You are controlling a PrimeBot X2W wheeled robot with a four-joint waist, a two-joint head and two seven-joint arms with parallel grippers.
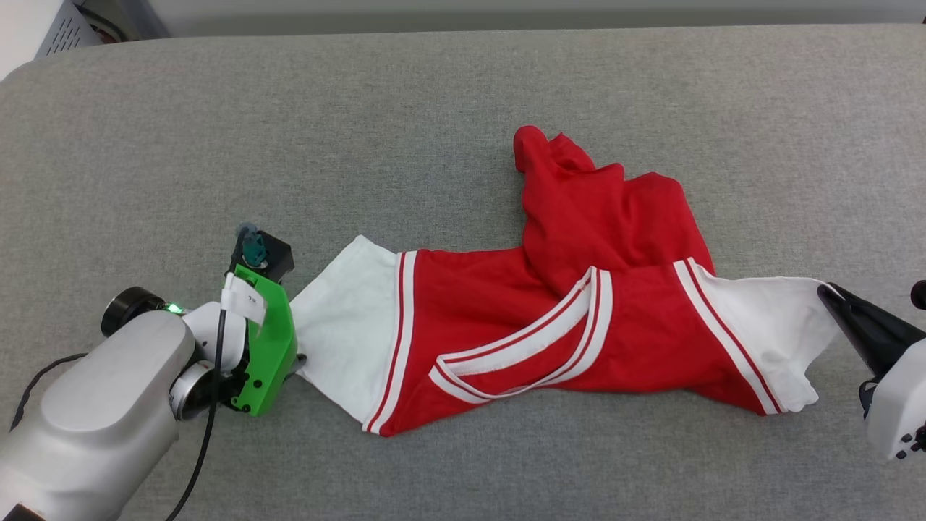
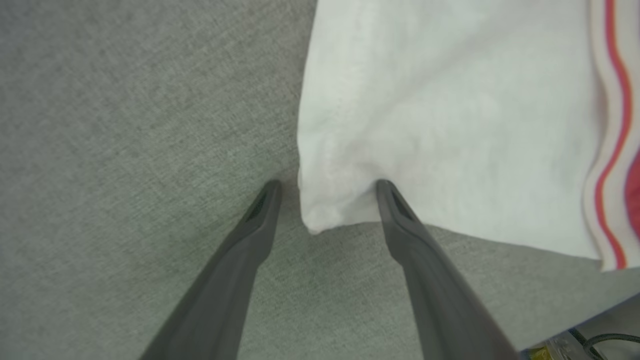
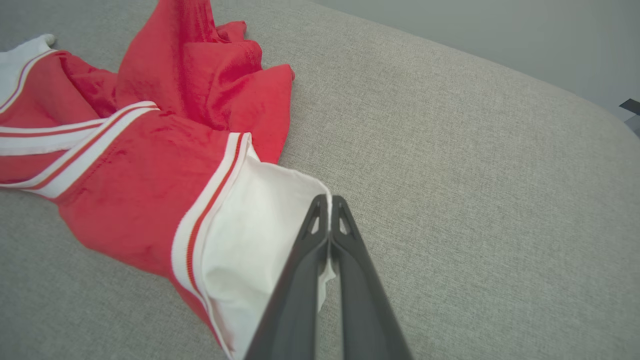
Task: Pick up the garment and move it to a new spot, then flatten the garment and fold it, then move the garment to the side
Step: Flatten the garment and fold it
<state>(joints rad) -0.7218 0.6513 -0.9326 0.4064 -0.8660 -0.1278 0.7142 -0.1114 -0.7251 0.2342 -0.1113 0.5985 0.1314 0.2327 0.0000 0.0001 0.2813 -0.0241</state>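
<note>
I expect the garment to open out into a broad sheet when I lift it, because the red body [image 1: 621, 230] is heaped in loose folds [image 1: 590, 169] beyond the collar.
The garment [image 1: 579, 325], a red jersey with white sleeves and striped trim, lies crumpled on the grey padded surface [image 1: 434, 108], its body bunched up toward the far side. My left gripper [image 1: 295, 359] sits at the left white sleeve [image 2: 450, 125]. In the left wrist view the left gripper [image 2: 327, 186] is open, its fingers [image 2: 395, 210] straddling the sleeve's corner. My right gripper [image 1: 826, 291] is at the right sleeve's [image 3: 250, 240] outer edge. The right wrist view has that gripper [image 3: 329, 200] shut, with white sleeve cloth pinched between its fingers. The chest print is hidden.
The grey surface stretches wide around the garment, its rounded far edge [image 1: 463, 32] running along the top. A white perforated object [image 1: 61, 29] stands beyond the far left corner. A black cable [image 1: 210, 427] hangs along my left forearm.
</note>
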